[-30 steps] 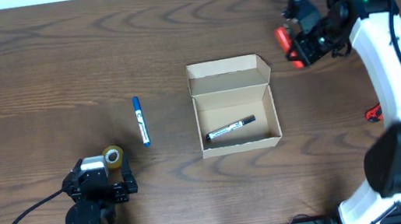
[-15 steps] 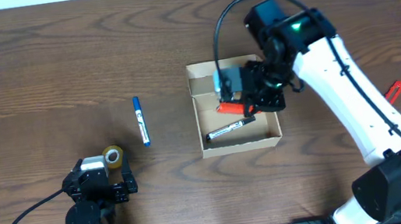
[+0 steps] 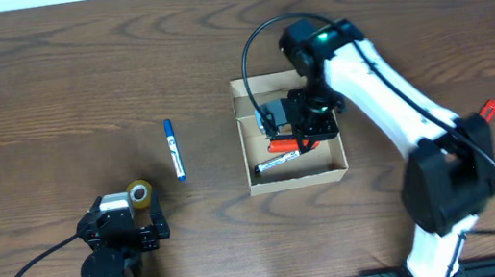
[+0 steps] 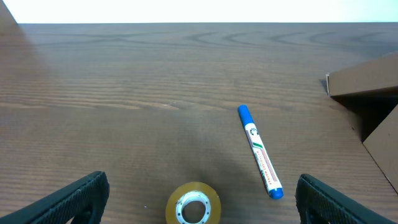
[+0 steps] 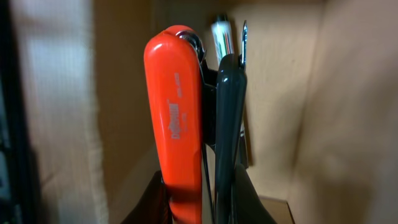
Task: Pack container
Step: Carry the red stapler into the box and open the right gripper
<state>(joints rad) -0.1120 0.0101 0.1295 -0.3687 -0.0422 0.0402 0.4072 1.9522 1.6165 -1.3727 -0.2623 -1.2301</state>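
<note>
My right gripper is lowering the red-orange stapler (image 3: 285, 145) inside the open box's sides. It should keep going down toward the box's bottom (image 3: 324, 159) and let go of the stapler there.
The container (image 3: 297, 182), a tan cardboard box with its flap lid open at the back, sits at the table's middle. A black marker (image 3: 280, 162) lies inside it. My right gripper (image 3: 300, 127) reaches down into the box, shut on a red-orange stapler (image 3: 280, 146). In the right wrist view the stapler (image 5: 177, 106) is clamped between the jaws (image 5: 199, 193), with the box wall (image 5: 354, 112) close by and the marker tip (image 5: 221, 31) beyond. My left gripper (image 3: 125, 219) is open and empty at the front left.
A roll of tape (image 3: 140, 192) lies just ahead of the left gripper (image 4: 202, 186), also seen in the left wrist view (image 4: 194, 204). A blue marker (image 3: 173, 150) lies left of the box. A small red item (image 3: 486, 110) lies at the far right.
My right arm has carried the red stapler from the back right, just beside the box, into the box and lowered it further. The left arm has not moved.
</note>
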